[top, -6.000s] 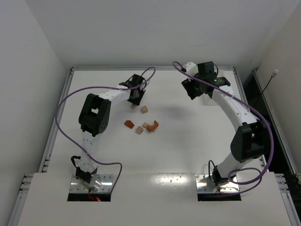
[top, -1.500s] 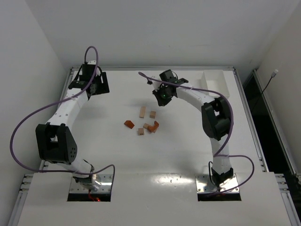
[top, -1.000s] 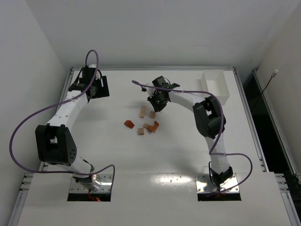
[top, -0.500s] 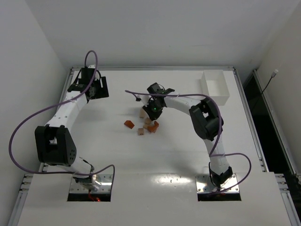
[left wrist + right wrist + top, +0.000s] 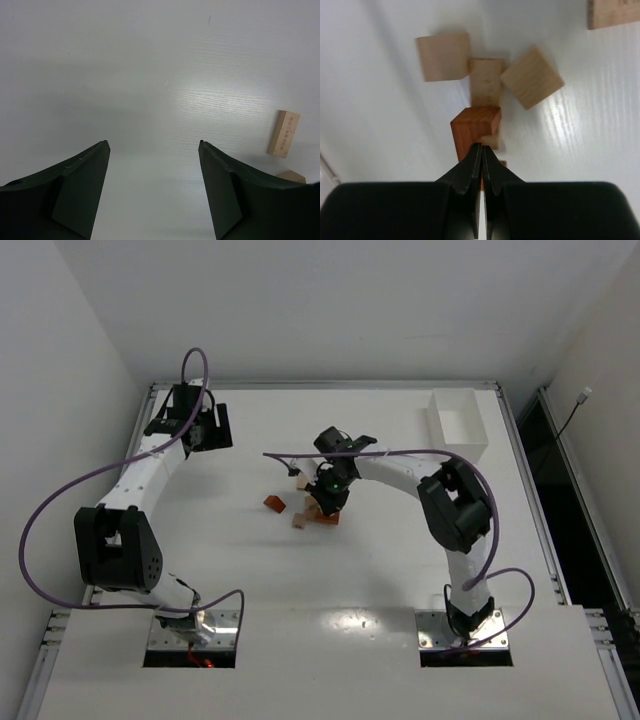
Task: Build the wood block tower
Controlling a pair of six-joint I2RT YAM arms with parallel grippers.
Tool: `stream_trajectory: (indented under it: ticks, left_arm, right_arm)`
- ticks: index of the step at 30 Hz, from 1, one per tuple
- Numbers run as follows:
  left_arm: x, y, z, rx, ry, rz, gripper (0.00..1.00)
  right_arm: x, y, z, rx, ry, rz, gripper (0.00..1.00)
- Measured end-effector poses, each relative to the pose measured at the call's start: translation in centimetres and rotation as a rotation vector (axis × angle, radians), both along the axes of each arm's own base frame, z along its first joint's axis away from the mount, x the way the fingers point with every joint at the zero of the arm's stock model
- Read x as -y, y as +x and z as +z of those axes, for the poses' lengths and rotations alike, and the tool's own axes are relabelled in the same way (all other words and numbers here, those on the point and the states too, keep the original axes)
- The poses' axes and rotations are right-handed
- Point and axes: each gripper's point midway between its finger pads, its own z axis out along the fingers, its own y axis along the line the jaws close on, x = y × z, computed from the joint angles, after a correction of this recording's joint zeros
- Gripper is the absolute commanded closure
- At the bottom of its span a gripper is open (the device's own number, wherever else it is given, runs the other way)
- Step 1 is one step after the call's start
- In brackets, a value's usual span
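Note:
I need to push the reddish-orange arch block out of the way with my right gripper first, because it covers the near end of the middle tan block. Then I can take that tan block.
The wood blocks lie loose and flat on the white table, with no tower standing. In the right wrist view, a reddish-orange arch block sits just ahead of my right gripper, whose jaws are shut with nothing between them. Beyond it are three tan blocks, and a tan bar shows at the top edge. From above, the right gripper hangs over the cluster. A reddish block and a tan cube lie to its left. My left gripper stands open at the far left, with only bare table between its fingers.
A white rectangular box stands at the back right of the table. The left wrist view catches a tan bar at its right edge. A purple cable loops off each arm. A raised rim borders the table.
My right arm has swung in from the back toward the blocks and come down over the cluster, its jaws now shut. The left arm has risen and swung to the back left.

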Motion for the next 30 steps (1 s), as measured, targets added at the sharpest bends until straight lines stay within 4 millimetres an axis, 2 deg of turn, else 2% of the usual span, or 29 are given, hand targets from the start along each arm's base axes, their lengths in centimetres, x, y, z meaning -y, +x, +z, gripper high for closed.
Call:
stream_trajectory:
  ticks: [1, 3, 8, 11, 14, 15, 18, 21, 24, 27, 30]
  left_arm:
    - [0.0, 0.0, 0.0, 0.0, -0.001, -0.001, 0.31]
    - [0.1, 0.0, 0.0, 0.0, -0.005, -0.005, 0.31]
    - [0.4, 0.0, 0.0, 0.0, -0.016, -0.015, 0.31]
    - [0.6, 0.0, 0.0, -0.001, -0.023, -0.023, 0.31]
    - [0.7, 0.0, 0.0, -0.001, -0.029, -0.028, 0.31]
    - [0.7, 0.0, 0.0, -0.001, -0.03, -0.03, 0.31]
    - [0.8, 0.0, 0.0, -0.001, -0.034, -0.033, 0.31]
    - [0.9, 0.0, 0.0, -0.002, -0.035, -0.037, 0.26]
    - [1.0, -0.1, -0.1, -0.005, -0.036, -0.047, 0.22]
    - [1.0, -0.2, -0.1, -0.01, -0.028, -0.062, 0.21]
    - [1.0, -0.4, -0.2, -0.018, -0.024, -0.069, 0.19]
  right_arm:
    - [-0.2, -0.5, 0.6, 0.005, 0.008, 0.017, 0.94]
    - [-0.4, -0.9, 1.4, 0.022, 0.021, 0.037, 0.91]
    - [-0.5, -1.5, 3.4, 0.062, 0.049, 0.075, 0.93]
    - [-0.2, -1.8, 3.3, 0.058, 0.039, 0.098, 0.93]
    - [0.0, -1.7, 3.2, 0.065, 0.029, 0.104, 0.84]
    - [0.0, -1.6, 3.2, 0.071, 0.027, 0.105, 0.75]
    - [0.1, -1.0, 3.2, 0.098, 0.018, 0.104, 0.6]
    - [0.1, -0.5, 3.2, 0.125, 0.012, 0.109, 0.56]
    - [-0.1, 0.0, 3.2, 0.158, 0.006, 0.117, 0.57]
    - [-0.5, 0.2, 3.3, 0.184, 0.008, 0.132, 0.67]
    - [-1.0, 0.2, 3.0, 0.186, 0.008, 0.149, 0.71]
